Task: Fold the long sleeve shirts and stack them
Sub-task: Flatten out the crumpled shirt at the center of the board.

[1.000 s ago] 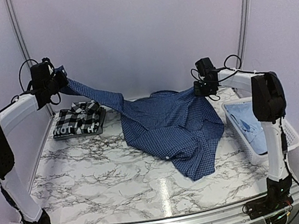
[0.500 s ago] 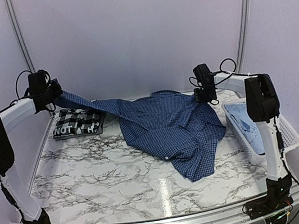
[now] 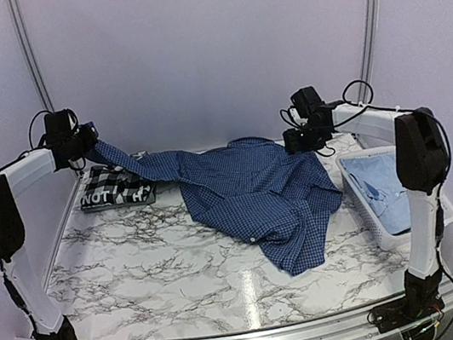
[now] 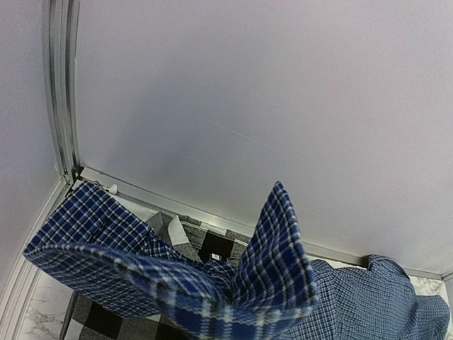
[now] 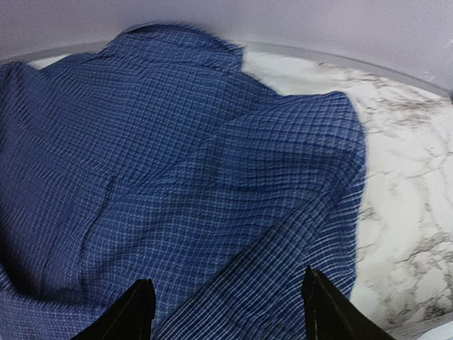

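Observation:
The dark blue checked shirt's lower body (image 3: 264, 231) is bunched up by slanted folds (image 3: 255, 198), so it will spread out wide and flat when I pull the shirt's front corner.
A dark blue checked shirt (image 3: 256, 191) lies spread across the middle of the marble table, one sleeve (image 3: 135, 161) stretched up to the left. My left gripper (image 3: 89, 145) is shut on that sleeve's cuff (image 4: 212, 283), held above the table near the back left corner. A folded black-and-white plaid shirt (image 3: 119, 185) rests under the raised sleeve and shows again as the plaid shirt (image 4: 212, 244) in the left wrist view. My right gripper (image 3: 300, 143) hovers open just above the blue shirt (image 5: 198, 184) at its back right shoulder, fingertips (image 5: 138, 304) apart with nothing between them. A pale blue shirt (image 3: 380, 189) lies in the basket.
A white slatted basket (image 3: 361, 205) stands at the table's right edge, beside the right arm. Pale walls and a metal frame post (image 4: 60, 106) close in the back and sides. Bare marble (image 3: 138, 262) stretches across the front of the table.
My right gripper has opened and let go of the blue shirt's shoulder, which has dropped onto the table. The left gripper has lowered slightly with the sleeve.

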Available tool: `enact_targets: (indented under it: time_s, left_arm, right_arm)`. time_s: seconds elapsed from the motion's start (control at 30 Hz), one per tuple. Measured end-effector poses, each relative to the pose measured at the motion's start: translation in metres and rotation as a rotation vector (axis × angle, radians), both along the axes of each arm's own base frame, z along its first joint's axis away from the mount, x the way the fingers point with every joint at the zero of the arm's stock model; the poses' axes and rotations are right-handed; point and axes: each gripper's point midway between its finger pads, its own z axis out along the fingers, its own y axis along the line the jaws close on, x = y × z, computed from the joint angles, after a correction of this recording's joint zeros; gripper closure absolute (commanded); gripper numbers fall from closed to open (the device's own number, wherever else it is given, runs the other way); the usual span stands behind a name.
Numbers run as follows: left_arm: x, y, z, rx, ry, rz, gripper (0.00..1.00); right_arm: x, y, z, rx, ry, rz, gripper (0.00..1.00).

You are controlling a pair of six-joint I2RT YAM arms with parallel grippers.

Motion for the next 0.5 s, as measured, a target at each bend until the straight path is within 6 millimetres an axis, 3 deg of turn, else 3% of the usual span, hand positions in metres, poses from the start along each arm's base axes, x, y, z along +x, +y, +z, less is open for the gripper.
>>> enact_targets:
  time_s: [0.13, 0.27, 0.5]
  left_arm:
    - [0.000, -0.002, -0.002, -0.009, 0.004, -0.009, 1.00]
    - [-0.001, -0.004, -0.002, -0.021, 0.004, -0.014, 1.00]
    - [-0.001, -0.005, -0.002, -0.031, 0.005, -0.017, 1.00]
  right_arm:
    - [-0.035, 0.046, 0.007, 0.103, -0.003, 0.171, 0.36]
    - [-0.058, 0.074, -0.023, 0.159, 0.062, 0.277, 0.48]
    - [-0.073, 0.095, -0.072, 0.193, 0.168, 0.347, 0.50]
